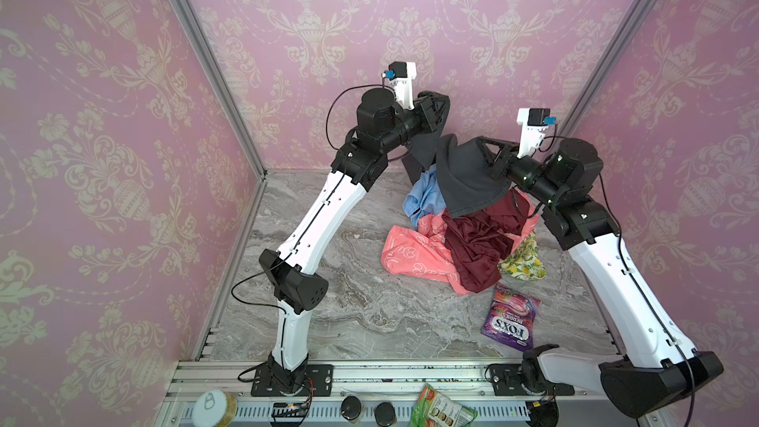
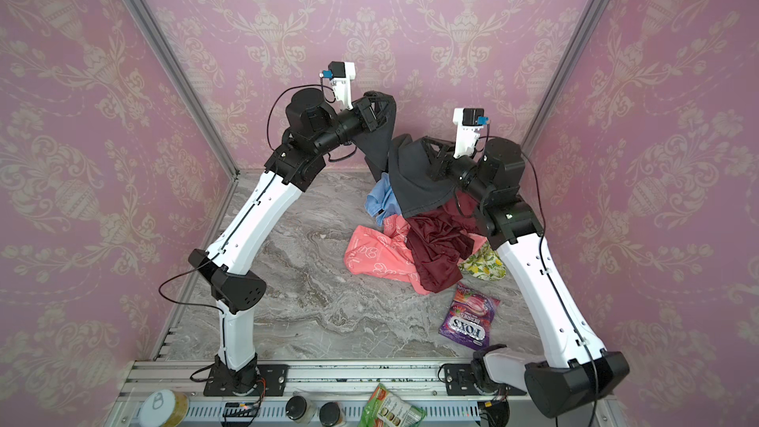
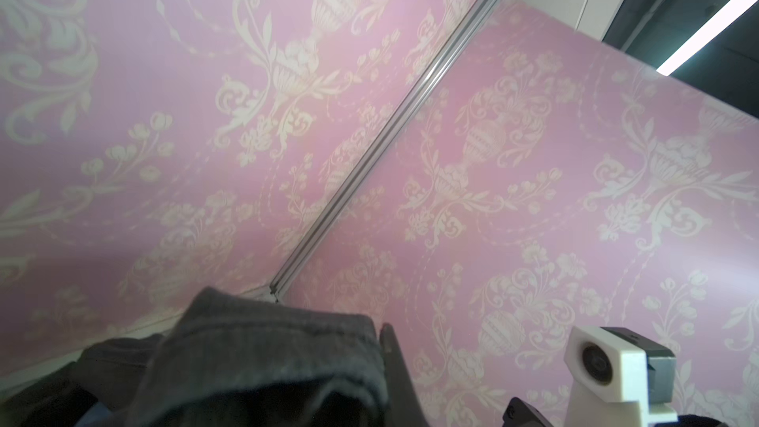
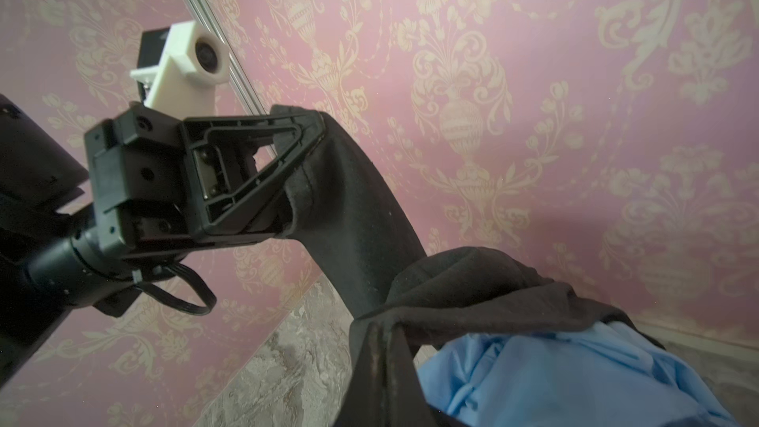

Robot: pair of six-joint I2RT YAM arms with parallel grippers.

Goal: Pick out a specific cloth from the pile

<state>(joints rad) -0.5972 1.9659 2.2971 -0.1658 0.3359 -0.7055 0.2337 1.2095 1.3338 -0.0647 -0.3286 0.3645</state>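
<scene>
The charcoal grey cloth still lies over the light blue cloth [image 1: 436,177], so my left gripper should lower its corner onto the coral-pink cloth [image 1: 415,254], then open for another grip.
The cloth [image 1: 464,178], dark charcoal grey with stitched hems, hangs raised over the pile between both grippers; it also shows in the other top view [image 2: 415,182]. My left gripper [image 1: 443,104] is shut on its upper corner near the back wall, and in the left wrist view the cloth [image 3: 267,355] folds over the gripper [image 3: 380,334]. Lower and to the right, my right gripper [image 1: 479,142] is shut on another edge, with the fabric [image 4: 472,281] draped over its fingertips [image 4: 382,347]. Below lies the pile: light blue [image 1: 419,199], coral-pink [image 1: 415,252], shiny maroon [image 1: 480,240] and yellow floral [image 1: 525,260] cloths.
A purple candy bag [image 1: 511,318] lies on the marble table [image 1: 349,301] in front of the pile. Pink patterned walls close in the left, back and right. On the front rail sit a green packet [image 1: 441,408], a jar [image 1: 211,406] and two dark lids.
</scene>
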